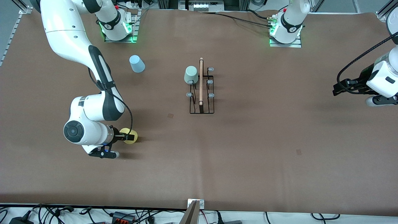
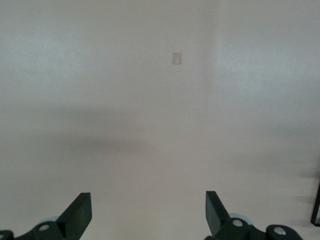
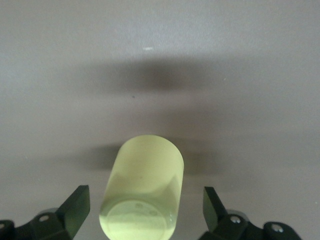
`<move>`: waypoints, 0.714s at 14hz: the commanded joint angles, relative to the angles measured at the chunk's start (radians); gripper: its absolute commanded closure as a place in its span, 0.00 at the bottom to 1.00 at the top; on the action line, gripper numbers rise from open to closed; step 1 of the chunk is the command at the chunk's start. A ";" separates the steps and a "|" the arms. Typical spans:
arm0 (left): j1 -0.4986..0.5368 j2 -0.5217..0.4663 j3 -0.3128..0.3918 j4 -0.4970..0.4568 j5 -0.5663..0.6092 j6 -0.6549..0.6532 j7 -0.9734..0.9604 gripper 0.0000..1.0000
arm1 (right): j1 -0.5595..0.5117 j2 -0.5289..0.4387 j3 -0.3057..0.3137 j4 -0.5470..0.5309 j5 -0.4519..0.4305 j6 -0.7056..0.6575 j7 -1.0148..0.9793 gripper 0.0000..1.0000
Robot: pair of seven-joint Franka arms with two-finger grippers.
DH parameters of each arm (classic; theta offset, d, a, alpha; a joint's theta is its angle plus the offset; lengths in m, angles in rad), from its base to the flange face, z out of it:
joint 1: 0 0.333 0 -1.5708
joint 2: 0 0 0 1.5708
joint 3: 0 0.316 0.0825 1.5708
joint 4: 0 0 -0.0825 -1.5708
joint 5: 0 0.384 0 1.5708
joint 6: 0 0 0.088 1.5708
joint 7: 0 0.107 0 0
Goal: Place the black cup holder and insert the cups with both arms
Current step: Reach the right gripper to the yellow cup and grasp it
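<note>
I expect the cup's hidden opening to slip over a peg when I carry the cup to the black cup holder, because the yellow cup's closed base [image 3: 136, 222] faces up.
The black cup holder [image 1: 201, 93] stands at the middle of the table, its wooden rod on top. A mint green cup [image 1: 190, 75] hangs on one of its pegs. A light blue cup [image 1: 136, 63] stands upside down toward the right arm's end. The yellow cup [image 1: 130, 136] lies nearer the front camera than the blue one. My right gripper [image 1: 125, 136] is low at this cup, open. In the right wrist view the yellow cup [image 3: 145, 185] sits between the fingers of my right gripper [image 3: 145, 195] with a gap on each side. My left gripper [image 1: 338, 88] waits open over bare table at the left arm's end, and nothing is between the fingers of the left gripper [image 2: 148, 197].
Two small square marks [image 1: 170, 115] [image 1: 298, 151] show on the brown table cover. A metal clamp [image 1: 196, 207] sits at the table edge nearest the front camera. Cables lie along that edge and by the arm bases.
</note>
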 commanded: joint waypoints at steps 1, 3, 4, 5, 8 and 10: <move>0.008 -0.010 -0.002 0.001 0.005 -0.008 0.026 0.00 | -0.011 0.011 0.014 0.026 -0.022 -0.030 -0.021 0.00; 0.008 -0.010 -0.002 0.001 0.005 -0.008 0.026 0.00 | -0.011 0.012 0.014 0.026 -0.022 -0.029 -0.021 0.00; 0.009 -0.010 -0.002 0.001 0.005 -0.008 0.026 0.00 | -0.011 0.016 0.014 0.026 -0.021 -0.029 -0.021 0.03; 0.009 -0.010 -0.002 0.001 0.005 -0.008 0.026 0.00 | -0.011 0.022 0.014 0.026 -0.021 -0.029 -0.023 0.12; 0.009 -0.010 -0.002 -0.001 0.005 -0.008 0.026 0.00 | -0.011 0.028 0.015 0.026 -0.019 -0.030 -0.025 0.31; 0.009 -0.010 -0.002 0.001 0.005 -0.008 0.026 0.00 | -0.011 0.023 0.015 0.026 -0.016 -0.033 -0.025 0.55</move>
